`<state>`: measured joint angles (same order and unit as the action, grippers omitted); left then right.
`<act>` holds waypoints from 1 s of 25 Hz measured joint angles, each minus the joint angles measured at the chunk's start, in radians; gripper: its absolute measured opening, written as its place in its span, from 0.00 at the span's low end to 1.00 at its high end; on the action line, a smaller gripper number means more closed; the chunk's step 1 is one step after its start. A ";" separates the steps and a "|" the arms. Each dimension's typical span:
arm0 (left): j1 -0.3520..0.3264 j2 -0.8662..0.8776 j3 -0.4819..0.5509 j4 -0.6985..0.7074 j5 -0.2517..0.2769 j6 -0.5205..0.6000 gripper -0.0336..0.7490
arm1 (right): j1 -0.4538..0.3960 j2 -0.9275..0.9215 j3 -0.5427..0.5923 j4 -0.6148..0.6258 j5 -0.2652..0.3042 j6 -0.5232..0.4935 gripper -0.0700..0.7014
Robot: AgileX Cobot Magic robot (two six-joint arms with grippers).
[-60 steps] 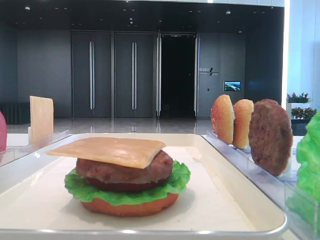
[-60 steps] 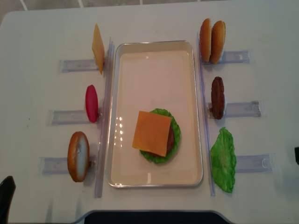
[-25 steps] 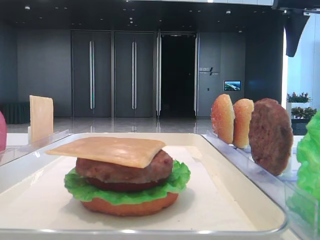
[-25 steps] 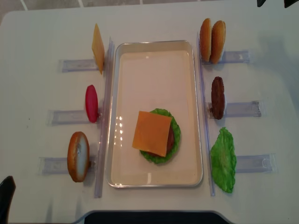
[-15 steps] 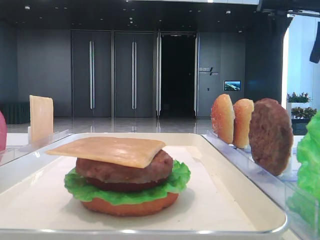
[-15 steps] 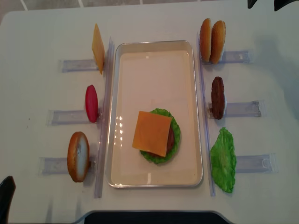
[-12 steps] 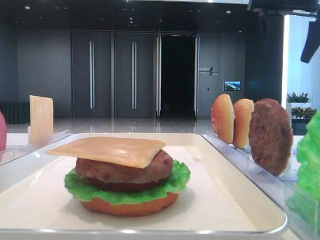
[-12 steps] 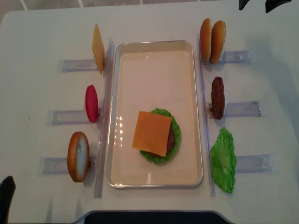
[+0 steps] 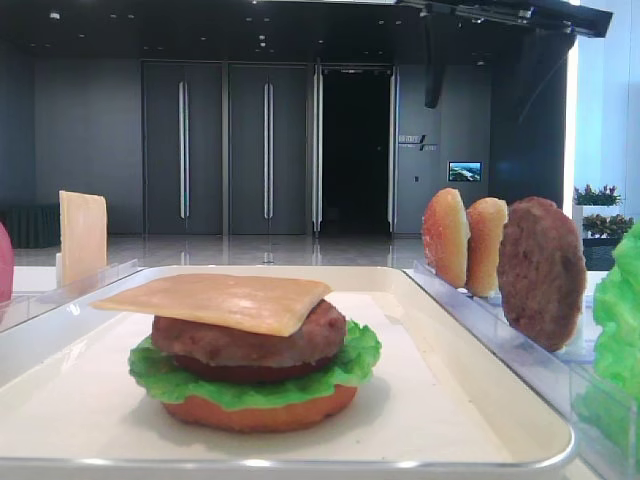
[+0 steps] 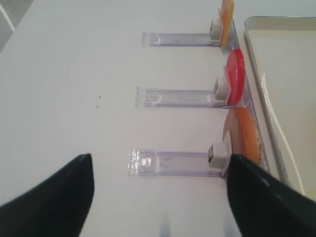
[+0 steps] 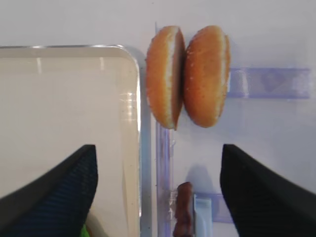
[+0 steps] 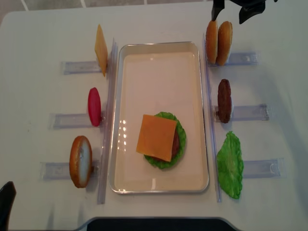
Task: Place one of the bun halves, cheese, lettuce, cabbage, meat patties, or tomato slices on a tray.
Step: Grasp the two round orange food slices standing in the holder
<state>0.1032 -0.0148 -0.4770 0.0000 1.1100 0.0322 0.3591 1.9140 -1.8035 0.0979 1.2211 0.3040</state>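
Both bun halves (image 12: 219, 43) stand within the span of the robot's open right gripper, so the gripper should move toward the tray and straddle only the bun half nearer the tray (image 12: 211, 42).
Two bun halves (image 12: 218, 42) stand on edge side by side in a clear rack right of the white tray (image 12: 204, 110). The one nearer the tray (image 9: 445, 238) has a speckled crust. My right gripper (image 12: 234, 12) hangs open just beyond the pair with nothing between its fingers. Its wrist view has both buns (image 11: 186, 74) ahead of the open gripper (image 11: 158, 192). On the tray sits a stack: bottom bun (image 9: 260, 412), lettuce (image 9: 155, 375), patty (image 9: 250, 340), cheese (image 12: 156, 137). My left gripper (image 10: 158, 197) is open above bare table, near the left bun (image 10: 244, 136).
Right-hand racks also hold a meat patty (image 12: 224, 100) and a lettuce leaf (image 12: 230, 164). Left-hand racks hold an upright cheese slice (image 12: 100, 49), a red tomato slice (image 12: 94, 106) and a bun (image 12: 80, 160). Long clear rails run along both tray sides.
My right gripper has come in from the far right corner and moved left until it hangs by the pair of buns. Nothing on the table has shifted, and the left arm is still.
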 joint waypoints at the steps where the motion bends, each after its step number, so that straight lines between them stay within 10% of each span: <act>1: 0.000 0.000 0.000 0.000 0.000 0.000 0.86 | 0.014 0.000 0.000 0.000 0.000 0.015 0.77; 25: 0.000 0.000 0.000 0.000 0.000 0.000 0.86 | 0.004 0.022 0.000 0.016 -0.087 0.037 0.77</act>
<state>0.1032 -0.0148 -0.4770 0.0000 1.1100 0.0322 0.3628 1.9361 -1.8035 0.1142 1.1340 0.3406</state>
